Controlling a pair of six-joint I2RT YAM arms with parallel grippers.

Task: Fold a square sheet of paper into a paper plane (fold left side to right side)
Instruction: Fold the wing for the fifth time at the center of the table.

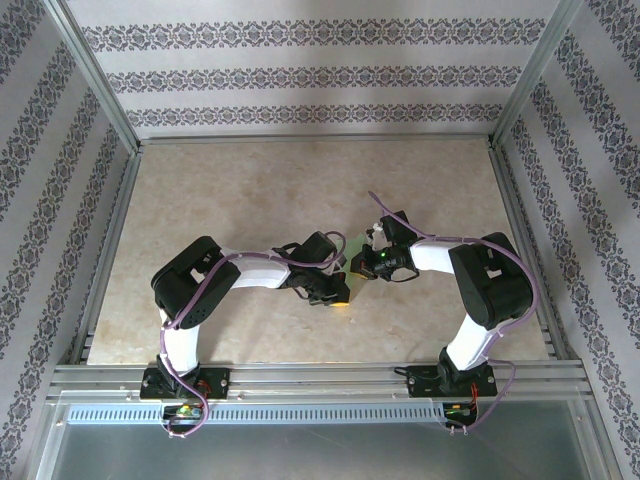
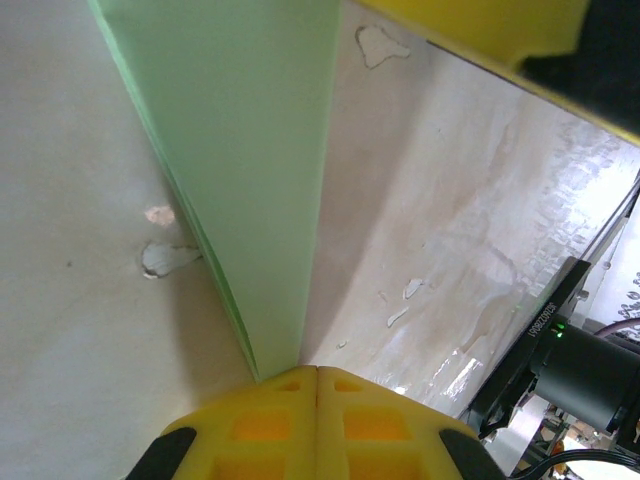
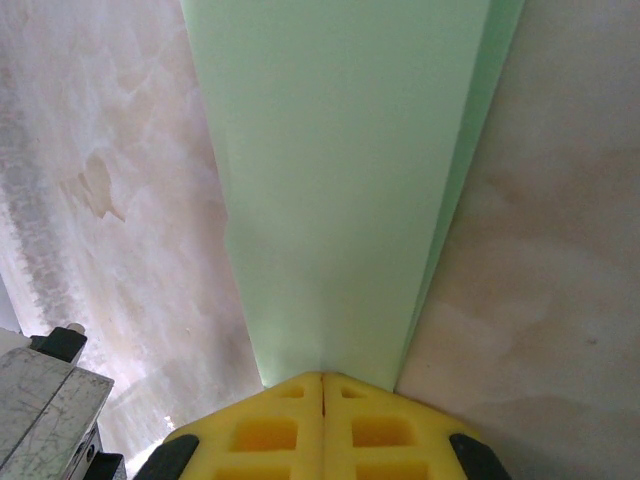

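Observation:
My left gripper is at the narrow point of the paper plane point(image 2: 277, 362). So it should go back to the plane's wider strip point(image 2: 262, 275) and stay there before my right gripper leaves.
The paper plane point(image 1: 357, 243) is a slim strip of folded light green paper lying on the beige tabletop between my two grippers. In the left wrist view the paper plane point(image 2: 250, 150) tapers to a point that ends at the tips of my left gripper point(image 2: 317, 372), whose yellow fingers are pressed together on it. In the right wrist view the wider end of the paper plane point(image 3: 340, 180) runs in under my right gripper point(image 3: 322, 378), which is also shut on it. Layered edges show along one side. From above, the left gripper point(image 1: 340, 298) and right gripper point(image 1: 360, 265) nearly meet.
The tabletop point(image 1: 250, 200) is framed by aluminium rails and patterned walls. A yellow finger of the right gripper point(image 2: 480, 25) shows at the top right of the left wrist view, and the right arm's black motor housing point(image 2: 585, 375) sits low on the right.

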